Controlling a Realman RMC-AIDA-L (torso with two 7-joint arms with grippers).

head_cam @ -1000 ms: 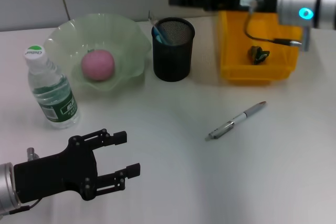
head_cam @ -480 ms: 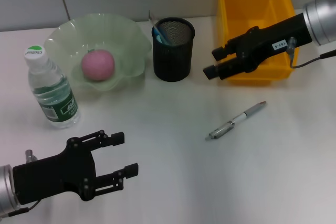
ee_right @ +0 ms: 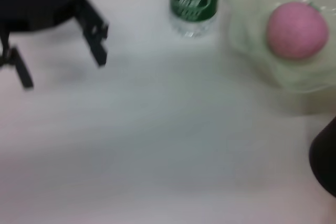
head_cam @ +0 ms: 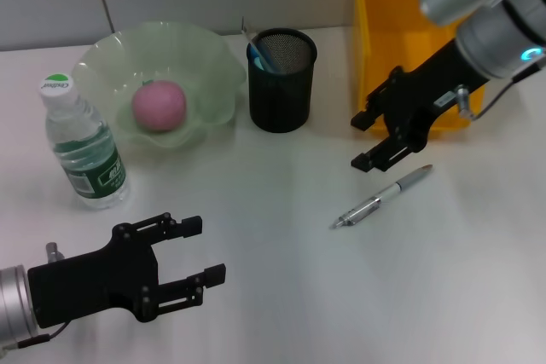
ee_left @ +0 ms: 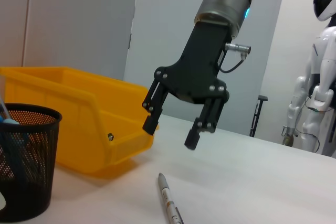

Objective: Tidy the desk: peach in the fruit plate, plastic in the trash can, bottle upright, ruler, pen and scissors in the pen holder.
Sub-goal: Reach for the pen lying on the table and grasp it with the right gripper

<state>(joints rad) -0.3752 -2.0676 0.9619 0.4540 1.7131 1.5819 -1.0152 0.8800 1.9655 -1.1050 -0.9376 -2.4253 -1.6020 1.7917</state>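
The silver pen (head_cam: 367, 208) lies away from the yellow trash can. My right gripper should continue to go down, open, to the pen's middle (head_cam: 389, 193) until its fingers are on both sides of the pen.
A pink peach (head_cam: 159, 106) lies in the green fruit plate (head_cam: 209, 66). To its left the bottle (head_cam: 84, 147) stands upright. A silver pen (head_cam: 384, 196) lies on the table right of the black mesh pen holder (head_cam: 281, 80), which holds a blue item. My right gripper (head_cam: 359, 141) hangs open just above the table, between the pen and the yellow trash can (head_cam: 392, 40). The left wrist view shows that right gripper (ee_left: 171, 134) open over the pen (ee_left: 169, 203). My left gripper (head_cam: 205, 250) rests open at the front left. Plastic, ruler and scissors are not identifiable.
The right arm crosses the front of the yellow trash can and hides part of its inside. The right wrist view takes in the left gripper (ee_right: 64, 74), the bottle (ee_right: 194, 3) and the peach (ee_right: 295, 29). A wall stands behind the table.
My right arm has swung from over the yellow trash can down toward the table, and its gripper now sits near the pen. The left arm has barely moved.
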